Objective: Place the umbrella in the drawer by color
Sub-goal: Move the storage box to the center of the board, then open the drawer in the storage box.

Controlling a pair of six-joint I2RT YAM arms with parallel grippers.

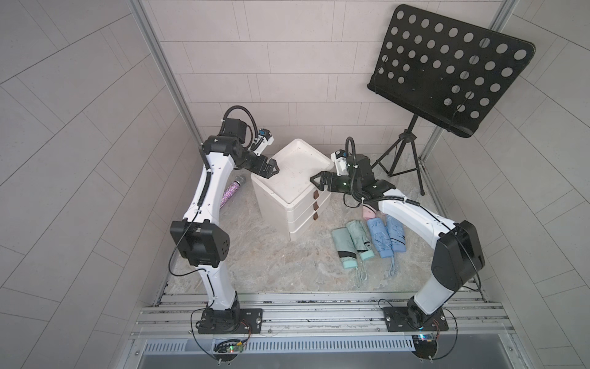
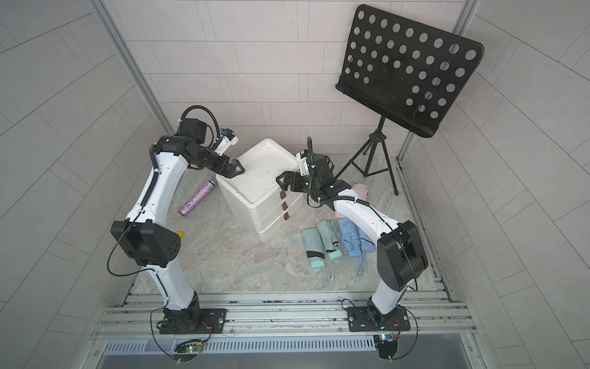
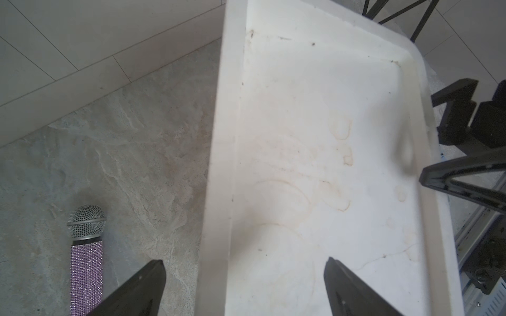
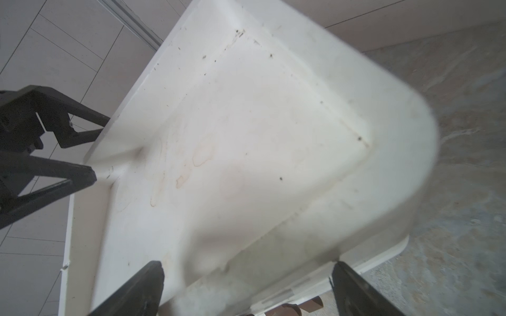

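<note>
My right gripper sits at the unit's top edge [image 1: 306, 187] above the tabs, so it should lower to the top brown tab [image 1: 315, 194] while my left gripper steadies the unit.
A white drawer unit [image 1: 293, 174] [image 2: 260, 175] stands mid-table, its three drawers shut, each with a brown tab [image 1: 316, 193]. Folded umbrellas lie to its right: two mint green [image 1: 343, 244] [image 2: 314, 246], two blue [image 1: 380, 236] [image 2: 349, 238], and a pink one [image 2: 360, 190] partly hidden under my right arm. My left gripper [image 1: 271, 167] [image 3: 243, 264] hovers open over the unit's left edge. My right gripper [image 1: 314, 180] [image 4: 246, 265] hovers open over its front right edge, above the tabs. Neither holds anything.
A purple glitter microphone [image 1: 231, 191] [image 3: 86, 246] lies left of the unit. A black perforated music stand [image 1: 447, 70] rises at the back right, its tripod legs [image 1: 405, 153] near my right wrist. Tiled walls close in the back.
</note>
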